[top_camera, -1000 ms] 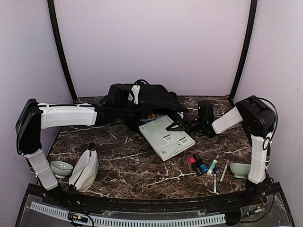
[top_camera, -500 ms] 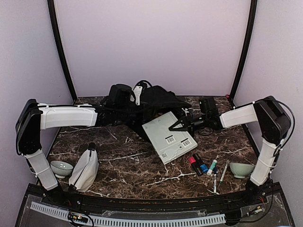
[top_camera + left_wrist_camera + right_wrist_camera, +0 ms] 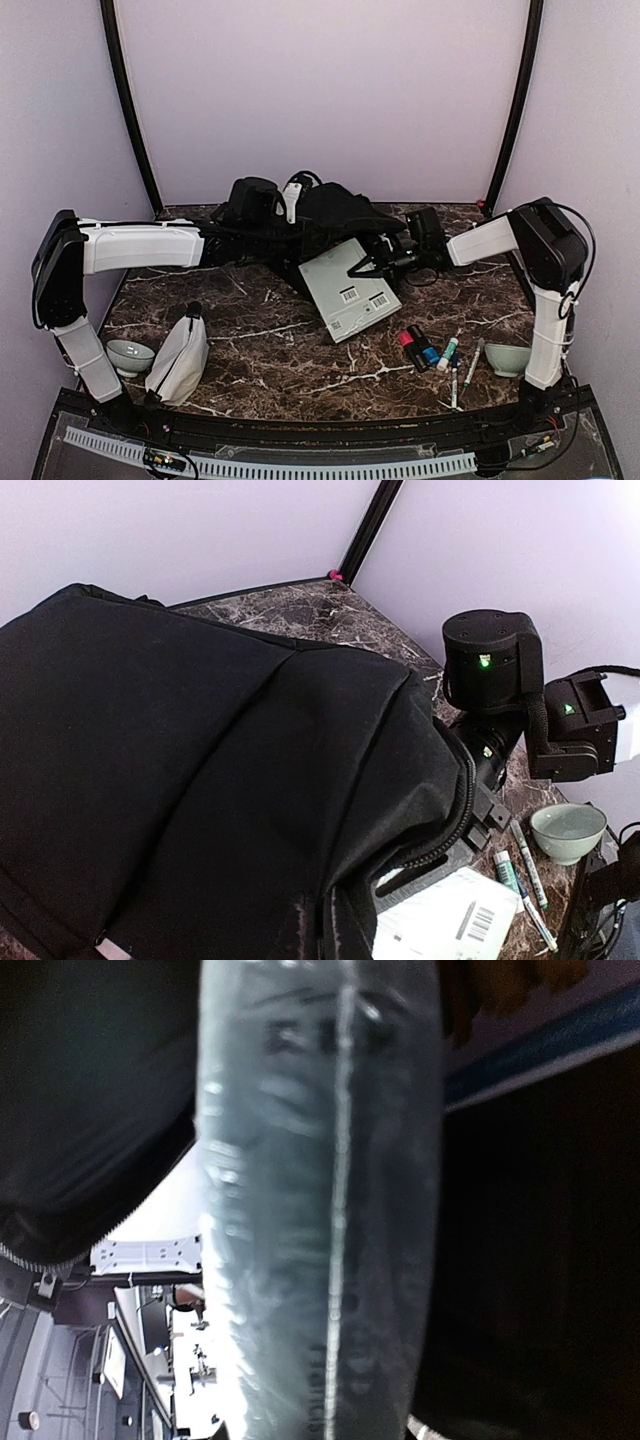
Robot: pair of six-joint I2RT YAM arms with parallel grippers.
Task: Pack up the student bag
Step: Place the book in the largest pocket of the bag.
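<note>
The package is close to the bag's opening, held by its side (image 3: 364, 251) in my right gripper. Next, I rest it there and push its outer end (image 3: 379, 309) into the bag.
The student bag (image 3: 335, 215), a large black backpack, lies at the back middle of the table. My left gripper (image 3: 275, 213) is at its left side. In the left wrist view black fabric (image 3: 200, 760) covers the fingers and is pulled up into a fold, with the zipper edge lifted. My right gripper (image 3: 364, 267) is shut on a flat pale green-white package (image 3: 350, 288) with barcode labels. The package's far end lies at the bag's opening. The right wrist view shows the package's edge (image 3: 320, 1210) close up beside the black fabric (image 3: 90, 1090).
A white-grey pouch (image 3: 178, 358) and a pale bowl (image 3: 129, 355) sit at the front left. Markers (image 3: 425, 348), pens (image 3: 465, 365) and a second bowl (image 3: 508, 358) lie at the front right. The right arm's wrist (image 3: 490, 670) is close to the bag's edge.
My right gripper has moved left and back with the package, turning it so its far end goes under the bag's lifted edge. The left arm has held still.
</note>
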